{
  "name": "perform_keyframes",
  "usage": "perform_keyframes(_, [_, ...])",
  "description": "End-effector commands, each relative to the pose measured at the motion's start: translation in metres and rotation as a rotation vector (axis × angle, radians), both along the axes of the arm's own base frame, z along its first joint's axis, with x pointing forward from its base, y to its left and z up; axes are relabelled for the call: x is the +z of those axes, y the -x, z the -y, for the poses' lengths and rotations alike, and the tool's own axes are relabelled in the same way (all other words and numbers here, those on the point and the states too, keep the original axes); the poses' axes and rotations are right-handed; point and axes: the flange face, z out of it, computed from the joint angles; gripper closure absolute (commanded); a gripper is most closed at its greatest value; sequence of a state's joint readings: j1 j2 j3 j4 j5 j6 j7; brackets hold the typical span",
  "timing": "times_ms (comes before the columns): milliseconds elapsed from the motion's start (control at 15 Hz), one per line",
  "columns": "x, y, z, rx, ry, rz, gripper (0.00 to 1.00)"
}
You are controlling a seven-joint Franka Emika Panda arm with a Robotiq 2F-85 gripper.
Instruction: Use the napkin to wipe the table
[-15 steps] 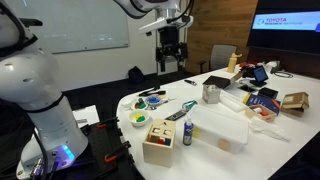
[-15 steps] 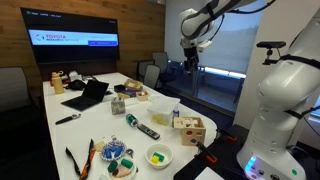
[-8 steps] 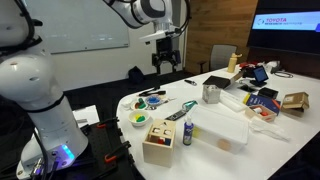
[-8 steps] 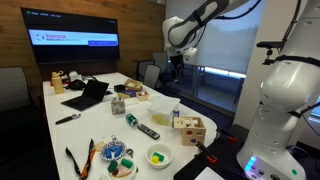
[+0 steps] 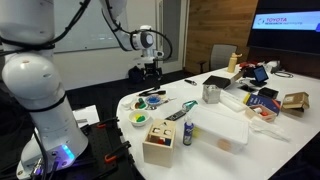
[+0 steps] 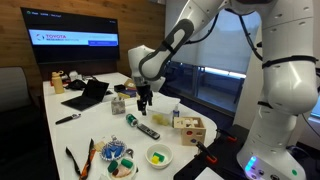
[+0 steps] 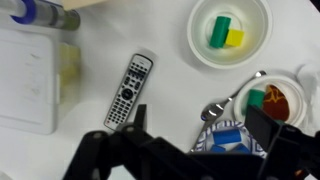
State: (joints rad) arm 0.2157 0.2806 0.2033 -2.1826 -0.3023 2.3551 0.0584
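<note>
The white napkin lies uncovered next to the bowl with red contents, so the robot's open gripper should continue toward the napkin until its fingers close on it.
The white glossy table (image 5: pixel 172 97) fills the middle of both exterior views (image 6: pixel 100 128) and the wrist view (image 7: pixel 170 75). My gripper (image 5: pixel 150 72) hangs open and empty above the table's near end, also seen in an exterior view (image 6: pixel 143 101). In the wrist view the gripper (image 7: pixel 205 135) has its dark fingers (image 7: pixel 270 128) spread wide over a blue-and-white patterned dish (image 7: pixel 232 140) and a spoon (image 7: pixel 228 100). I cannot pick out a napkin with certainty.
Below the gripper lie a grey remote (image 7: pixel 128 90), a white bowl with green and yellow blocks (image 7: pixel 228 32), a bowl with red contents (image 7: pixel 277 100) and a white container (image 7: pixel 30 80). A wooden box (image 5: pixel 160 140) stands at the table's near edge. A laptop (image 6: pixel 88 95) and clutter crowd the far end.
The arm has swung down from high above and behind the table. The gripper now hangs low over the table's near end, still open and empty.
</note>
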Motion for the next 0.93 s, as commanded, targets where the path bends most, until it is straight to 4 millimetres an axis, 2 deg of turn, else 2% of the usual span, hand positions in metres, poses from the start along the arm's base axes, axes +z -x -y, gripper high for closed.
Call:
perform_keyframes(0, [-0.057, -0.016, -0.069, -0.043, -0.069, 0.013, 0.00])
perform_keyframes(267, [-0.114, -0.004, -0.155, -0.193, -0.095, -0.041, 0.00])
perform_keyframes(467, [-0.133, 0.010, -0.196, -0.329, -0.132, -0.091, 0.00])
perform_keyframes(667, [-0.145, 0.014, -0.218, -0.462, -0.127, -0.141, 0.00])
perform_keyframes(867, [-0.150, 0.013, -0.223, -0.613, -0.070, -0.174, 0.00])
